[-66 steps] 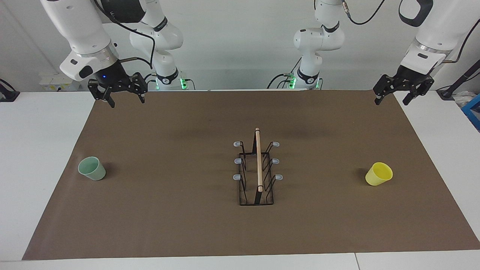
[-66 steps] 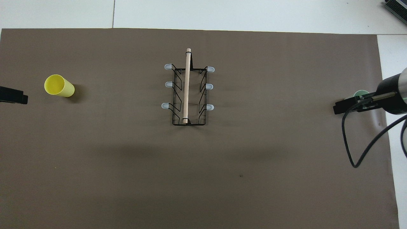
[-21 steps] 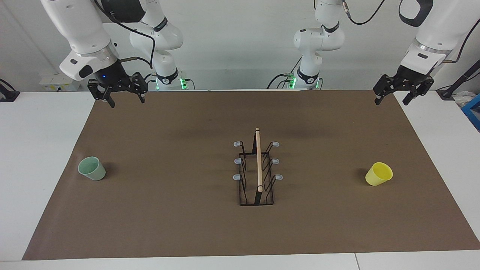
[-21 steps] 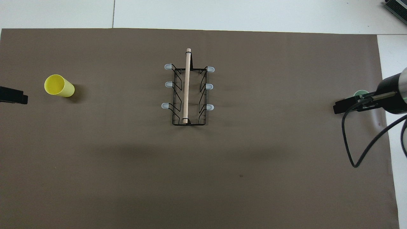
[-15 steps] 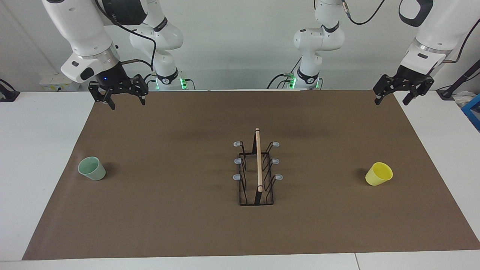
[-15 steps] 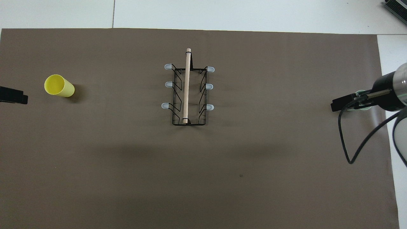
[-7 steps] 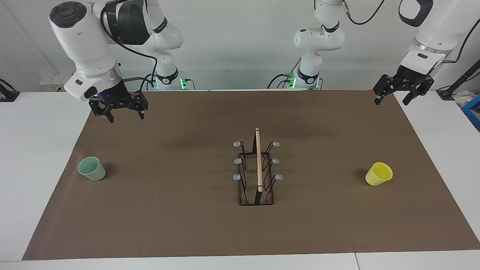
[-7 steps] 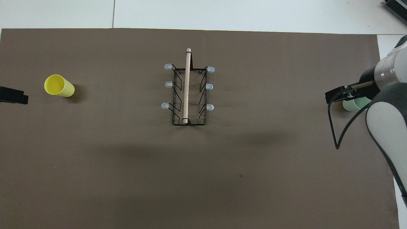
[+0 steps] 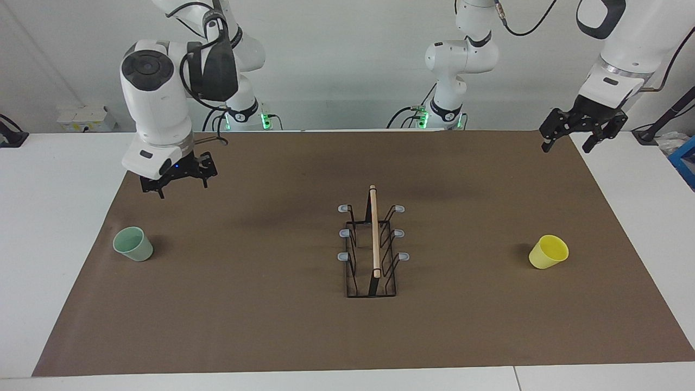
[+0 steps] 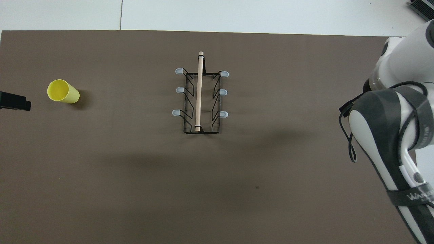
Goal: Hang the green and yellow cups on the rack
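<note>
The rack's wires [image 10: 223, 114] stick outward with pale tips, so the pale green cup should hang bottom-up over one when I lower it on.
The pale green cup [image 9: 133, 244] stands upright on the brown mat at the right arm's end of the table. In the overhead view my right arm [image 10: 390, 128] hides it. The yellow cup [image 9: 549, 252] stands at the left arm's end and also shows in the overhead view [image 10: 62, 91]. The black wire rack [image 9: 373, 244] with its wooden rod stands mid-table, all pegs bare [image 10: 200, 98]. My right gripper [image 9: 183, 188] is open and empty, raised over the mat, apart from the green cup. My left gripper [image 9: 566, 145] is open and empty over the mat's corner, waiting.
The brown mat [image 9: 271, 326] covers most of the white table. One of the left gripper's fingers [image 10: 15, 103] shows at the overhead view's edge beside the yellow cup. A blue object [image 9: 685, 160] lies off the mat at the left arm's end.
My right arm has swung forward and lowered its gripper toward the green cup, now covering the cup in the overhead view. The left arm, cups and rack have not moved.
</note>
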You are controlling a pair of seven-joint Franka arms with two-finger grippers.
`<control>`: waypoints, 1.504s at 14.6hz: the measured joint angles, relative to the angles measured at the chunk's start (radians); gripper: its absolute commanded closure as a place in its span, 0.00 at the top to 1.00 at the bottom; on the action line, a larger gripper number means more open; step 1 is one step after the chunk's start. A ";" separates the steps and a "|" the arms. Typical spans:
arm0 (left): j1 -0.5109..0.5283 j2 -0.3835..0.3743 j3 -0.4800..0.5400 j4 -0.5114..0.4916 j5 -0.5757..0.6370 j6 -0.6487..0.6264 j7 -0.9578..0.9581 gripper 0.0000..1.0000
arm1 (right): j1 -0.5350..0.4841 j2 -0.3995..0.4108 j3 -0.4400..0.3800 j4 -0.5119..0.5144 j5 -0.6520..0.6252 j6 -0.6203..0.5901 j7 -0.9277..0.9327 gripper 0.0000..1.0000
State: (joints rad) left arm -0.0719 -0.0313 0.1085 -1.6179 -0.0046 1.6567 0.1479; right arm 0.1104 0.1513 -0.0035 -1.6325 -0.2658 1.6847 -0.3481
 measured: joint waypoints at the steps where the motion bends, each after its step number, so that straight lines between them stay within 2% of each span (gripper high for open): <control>1: 0.000 0.009 0.003 0.001 -0.009 0.000 0.000 1.00 | 0.001 0.002 0.000 -0.010 -0.038 0.000 -0.046 1.00; 3: 0.000 0.050 0.019 0.021 -0.041 -0.003 -0.006 1.00 | 0.007 0.003 0.001 -0.033 -0.122 -0.002 -0.144 1.00; 8: -0.001 0.248 0.113 0.186 -0.153 -0.023 -0.117 1.00 | 0.064 0.003 0.003 -0.100 -0.301 -0.002 -0.234 1.00; 10: -0.002 0.303 0.141 0.219 -0.206 -0.024 -0.246 1.00 | 0.063 0.003 0.002 -0.134 -0.354 -0.002 -0.250 1.00; 12: -0.004 0.344 0.172 0.245 -0.272 -0.021 -0.413 1.00 | 0.062 0.003 0.000 -0.174 -0.445 0.009 -0.347 1.00; 15: -0.010 0.401 0.228 0.272 -0.357 -0.003 -0.610 1.00 | 0.062 0.005 -0.002 -0.244 -0.574 0.102 -0.497 1.00; 19: -0.011 0.541 0.275 0.369 -0.411 0.008 -0.814 1.00 | 0.059 0.014 -0.002 -0.364 -0.694 0.236 -0.515 1.00; 22: 0.016 0.655 0.307 0.421 -0.472 0.061 -0.859 1.00 | 0.048 0.045 -0.003 -0.413 -0.777 0.296 -0.520 1.00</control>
State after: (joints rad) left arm -0.0555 0.6237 0.4155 -1.1969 -0.4761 1.7173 -0.7109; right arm 0.1587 0.1966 -0.0061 -2.0457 -1.0425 1.9805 -0.8682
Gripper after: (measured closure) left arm 0.000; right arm 0.000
